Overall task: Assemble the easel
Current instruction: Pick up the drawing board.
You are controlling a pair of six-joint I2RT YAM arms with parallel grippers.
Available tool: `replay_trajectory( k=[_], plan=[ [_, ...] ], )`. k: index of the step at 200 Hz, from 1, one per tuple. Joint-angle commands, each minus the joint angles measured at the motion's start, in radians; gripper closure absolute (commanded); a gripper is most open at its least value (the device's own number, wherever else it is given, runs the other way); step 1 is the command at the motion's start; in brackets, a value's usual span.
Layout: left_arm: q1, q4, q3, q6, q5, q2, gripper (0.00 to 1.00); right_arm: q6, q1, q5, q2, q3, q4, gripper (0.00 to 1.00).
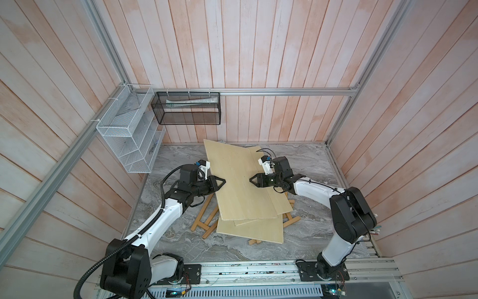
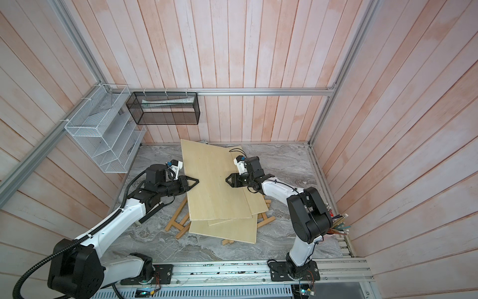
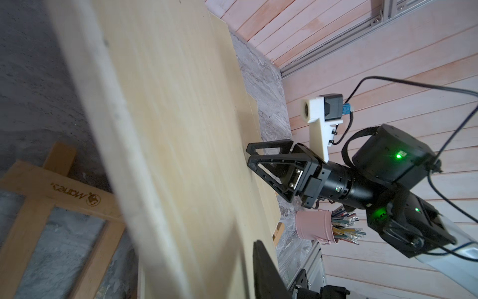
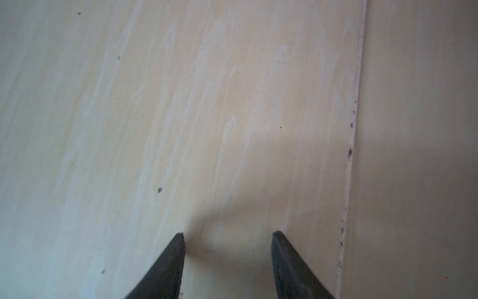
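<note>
My left gripper should close its fingers firmly on the board's long side [image 1: 217,196] and lift that side next, because the top board's edge [image 3: 124,149] is already between the fingers.
The wooden easel [image 1: 204,220] [image 2: 178,220] lies flat on the marble table, mostly hidden under three pale plywood boards; its branded crossbar [image 3: 38,186] shows in the left wrist view. The top board [image 1: 238,181] [image 2: 212,181] lies slanted over the others. My left gripper [image 1: 222,181] [image 2: 195,181] straddles that board's left edge. One finger [image 3: 263,264] sits above the board; the other is hidden beneath. My right gripper [image 1: 252,180] [image 2: 227,179] [image 4: 229,234] is open, its tips on the board's face [image 4: 207,103] near the right edge.
A second board [image 1: 282,202] and a bottom board [image 1: 253,230] stick out from under the top one. A pink cup of pencils [image 3: 313,225] [image 2: 338,227] stands by the right wall. A white wire rack [image 1: 124,134] and a black mesh basket [image 1: 186,108] hang at the back left.
</note>
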Motion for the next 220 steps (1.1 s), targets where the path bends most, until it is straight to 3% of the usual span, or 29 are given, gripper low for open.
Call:
replay_trajectory(
  k=[1,19,49,72,147,220],
  plan=[
    [-0.01,0.024,0.079,-0.01,0.017,0.017,0.69,-0.013,0.038,-0.021,0.006,-0.029,-0.065,0.45],
    [-0.01,0.002,0.098,-0.026,-0.003,0.021,0.65,-0.019,0.043,-0.015,0.01,-0.025,-0.07,0.45],
    [-0.01,-0.014,0.123,-0.029,-0.02,0.017,0.44,-0.026,0.047,-0.008,0.007,-0.024,-0.075,0.45],
    [-0.01,-0.039,0.141,-0.024,-0.048,0.014,0.44,-0.03,0.047,-0.006,0.001,-0.026,-0.073,0.44],
    [0.007,-0.045,0.184,-0.037,-0.063,0.017,0.59,-0.045,0.048,0.005,-0.038,-0.039,-0.083,0.45],
    [0.007,-0.012,0.176,-0.044,-0.077,0.042,0.9,-0.053,0.046,0.058,-0.116,-0.043,-0.091,0.45]
  ],
)
